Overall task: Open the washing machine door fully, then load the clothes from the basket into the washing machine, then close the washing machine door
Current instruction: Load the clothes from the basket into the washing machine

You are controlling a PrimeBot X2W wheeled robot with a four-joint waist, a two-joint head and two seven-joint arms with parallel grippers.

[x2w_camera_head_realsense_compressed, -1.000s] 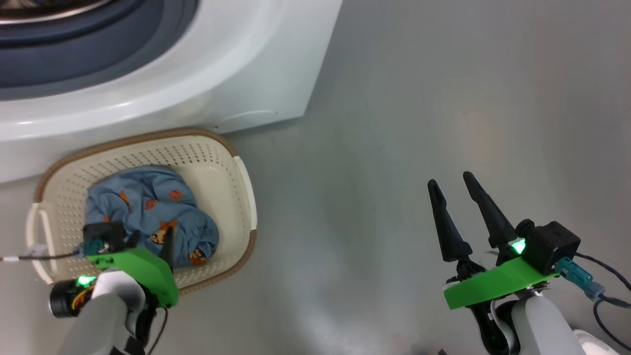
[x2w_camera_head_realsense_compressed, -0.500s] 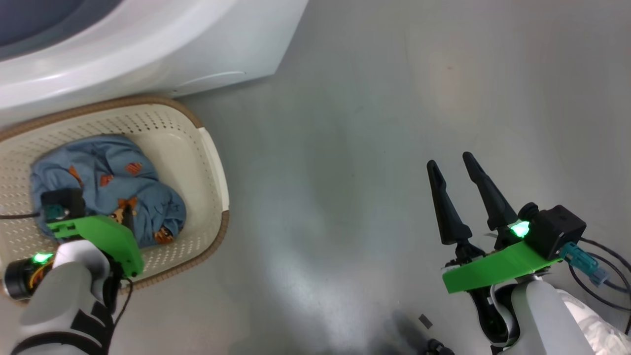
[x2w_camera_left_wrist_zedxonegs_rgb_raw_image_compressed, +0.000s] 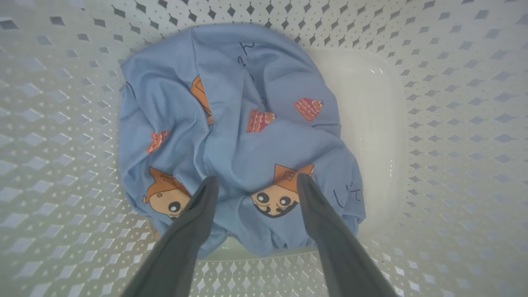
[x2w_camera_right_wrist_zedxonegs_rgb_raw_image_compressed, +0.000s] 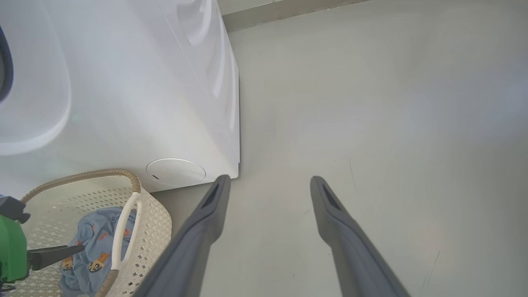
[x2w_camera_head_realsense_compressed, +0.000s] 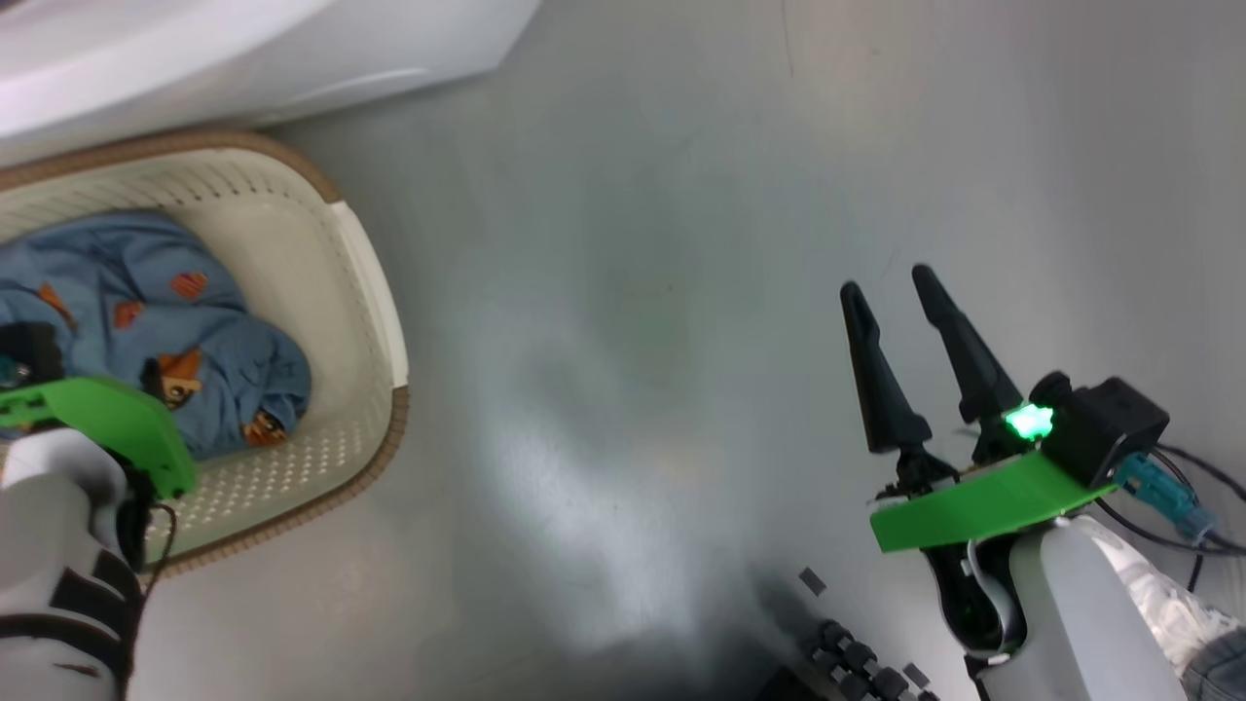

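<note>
The clothes [x2w_camera_head_realsense_compressed: 158,327] should come up all together and leave the basket empty when the robot lifts them, because their folds run unbroken and cream bottom [x2w_camera_head_realsense_compressed: 280,263] shows next to them.
The cream basket [x2w_camera_head_realsense_compressed: 370,292] with a brown rim stands on the floor against the white washing machine [x2w_camera_right_wrist_zedxonegs_rgb_raw_image_compressed: 144,103]. In it lie the clothes [x2w_camera_left_wrist_zedxonegs_rgb_raw_image_compressed: 247,123], a crumpled light blue fabric with orange cartoon figures. My left gripper [x2w_camera_left_wrist_zedxonegs_rgb_raw_image_compressed: 256,178] is open inside the basket, its fingertips [x2w_camera_left_wrist_zedxonegs_rgb_raw_image_compressed: 208,185] hovering above the near part of the cloth, nothing between them. My right gripper [x2w_camera_head_realsense_compressed: 886,282] is open and holds nothing, hovering over bare floor well to the right of the basket. The right wrist view shows the basket [x2w_camera_right_wrist_zedxonegs_rgb_raw_image_compressed: 152,218] and the clothes [x2w_camera_right_wrist_zedxonegs_rgb_raw_image_compressed: 88,243]. The washing machine door is partly in view.
A round cover [x2w_camera_right_wrist_zedxonegs_rgb_raw_image_compressed: 176,171] sits low on the washer's front corner. Grey floor [x2w_camera_head_realsense_compressed: 633,292] stretches between basket and right arm. Cables [x2w_camera_head_realsense_compressed: 1192,467] trail from the right wrist. A person's pale shoe [x2w_camera_head_realsense_compressed: 1163,608] and dark roller parts [x2w_camera_head_realsense_compressed: 857,662] lie at the bottom right.
The head camera has swung, sliding washer and basket toward the upper left of the picture. The left gripper stays at the clothes in the basket. The right gripper remains open.
</note>
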